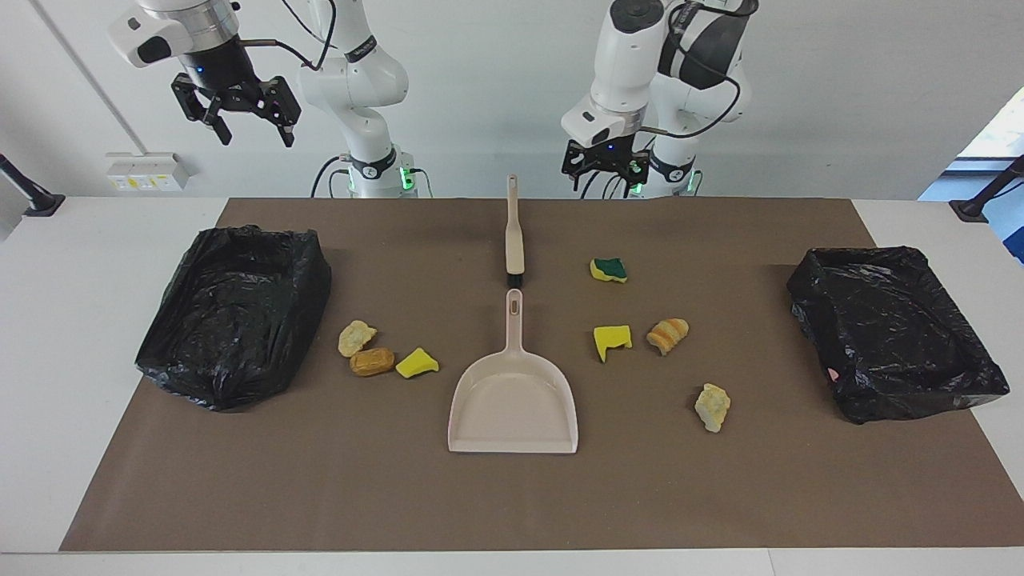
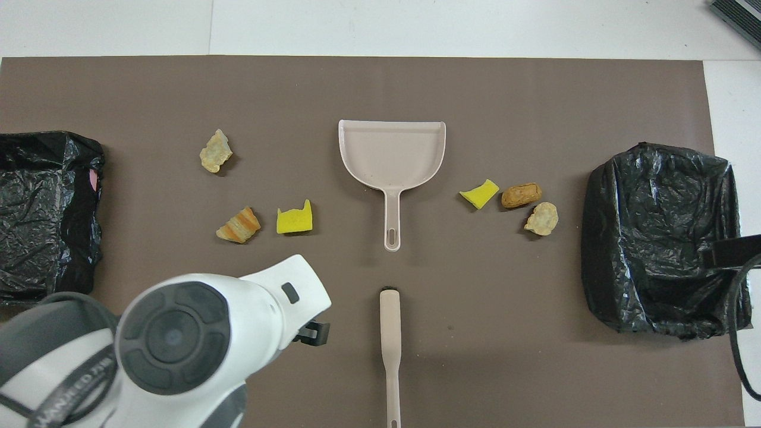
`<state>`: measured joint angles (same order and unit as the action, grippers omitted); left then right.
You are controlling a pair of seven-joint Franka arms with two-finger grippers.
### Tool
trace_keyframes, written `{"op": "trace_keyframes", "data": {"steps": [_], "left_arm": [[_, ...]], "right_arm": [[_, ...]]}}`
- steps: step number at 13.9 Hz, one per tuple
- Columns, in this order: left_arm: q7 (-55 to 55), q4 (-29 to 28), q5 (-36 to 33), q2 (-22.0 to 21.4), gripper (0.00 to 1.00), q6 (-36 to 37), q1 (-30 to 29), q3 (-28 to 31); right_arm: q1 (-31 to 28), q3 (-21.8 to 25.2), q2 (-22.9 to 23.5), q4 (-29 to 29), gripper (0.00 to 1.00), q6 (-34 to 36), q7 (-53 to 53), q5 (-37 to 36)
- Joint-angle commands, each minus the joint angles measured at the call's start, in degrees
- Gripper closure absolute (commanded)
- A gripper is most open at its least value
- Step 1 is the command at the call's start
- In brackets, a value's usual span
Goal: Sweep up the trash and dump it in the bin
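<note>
The brush is clear of the scraps and its bristles (image 2: 389, 289) are toward the dustpan, so my left gripper should go next to the brush's handle (image 2: 393, 393) until its fingers close.
Several scraps of trash lie on the brown mat (image 1: 512, 496). A green-topped sponge (image 1: 609, 270), a yellow sponge (image 1: 612, 340), a striped bread lump (image 1: 667, 334) and a pale lump (image 1: 711, 406) lie toward the left arm's end. A pale lump (image 1: 356, 337), a brown lump (image 1: 372, 362) and a yellow sponge (image 1: 417, 363) lie toward the right arm's end. A black-lined bin (image 1: 236, 312) stands at one end and a second bin (image 1: 892, 328) at the other. My left gripper (image 1: 606, 166) hangs open over the mat between the green-topped sponge and the brush (image 1: 514, 232). My right gripper (image 1: 236, 108) waits open, high up.
The beige dustpan (image 1: 514, 400) lies mid-mat, its handle pointing at the brush (image 2: 390, 339), which lies nearer the robots. In the overhead view the left arm (image 2: 178, 339) covers the green-topped sponge. The right gripper's fingertip (image 2: 734, 251) shows over the bin (image 2: 660, 238).
</note>
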<state>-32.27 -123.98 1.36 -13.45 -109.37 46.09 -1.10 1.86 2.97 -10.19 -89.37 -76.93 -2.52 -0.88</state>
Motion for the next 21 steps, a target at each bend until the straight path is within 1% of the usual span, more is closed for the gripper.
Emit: {"op": "trace_keyframes", "data": {"steps": [1, 3, 5, 8, 10, 12, 14, 15, 17, 18, 19, 21], "left_arm": [[-7.68, -5.56, -0.31, 0.07, 0.0, -6.53, 6.97, 1.19], [-13.4, -6.8, -0.31, 3.85, 0.0, -11.88, 11.37, 1.19], [-14.04, -7.42, -0.31, 7.01, 0.0, -16.64, 12.35, 1.19], [-17.72, -7.68, -0.22, 11.06, 0.0, -20.77, 15.95, 1.19], [-19.05, -8.03, -0.22, 13.26, 0.0, -21.67, 17.97, 1.19], [-19.76, -8.3, -0.22, 13.36, 0.0, -21.06, 18.51, 1.19], [-19.84, -8.47, -0.22, 13.09, 0.0, -20.53, 18.51, 1.19], [-20.72, -8.48, -0.22, 13.01, 0.13, -20.09, 18.6, 1.19], [-23.27, -8.3, -0.22, 12.39, 0.68, -17.64, 19.21, 1.19], [-23.01, -8.21, -0.22, 11.52, 0.86, -16.24, 19.13, 1.27], [-22.92, -8.12, -0.22, 11.25, 1.0, -15.18, 18.86, 1.36], [-22.83, -8.12, -0.22, 10.98, 1.0, -14.29, 18.69, 1.27]], "right_arm": [[-0.28, 0.02, -1.06, -2.11, 0.0, -1.2, 1.3, 0.44], [0.34, -0.94, 0.95, -3.0, 0.0, -3.64, -0.54, 0.7], [4.1, -1.83, 3.93, -3.0, 0.0, -7.86, -5.79, 0.79], [9.47, -1.83, 8.5, -2.91, 0.0, -12.7, -12.22, 1.05], [9.57, -1.74, 12.45, -2.39, 0.0, -14.38, -14.87, 6.38], [10.79, -1.91, 16.58, -1.77, 0.0, -16.22, -15.58, 8.25], [15.87, -1.92, 22.38, -0.8, 0.0, -17.62, -22.66, 7.3], [18.33, -1.92, 24.23, -0.8, 0.0, -20.77, -24.44, 7.82], [19.5, -1.92, 27.48, -0.8, 0.0, -25.79, -25.33, 8.53], [20.11, -2.0, 29.07, -0.8, 0.0, -27.9, -27.25, 8.53], [21.86, -2.18, 30.65, -0.72, 0.0, -29.66, -29.97, 8.87], [23.63, -2.18, 33.2, -0.72, 0.0, -31.08, -31.22, 9.23]]}}
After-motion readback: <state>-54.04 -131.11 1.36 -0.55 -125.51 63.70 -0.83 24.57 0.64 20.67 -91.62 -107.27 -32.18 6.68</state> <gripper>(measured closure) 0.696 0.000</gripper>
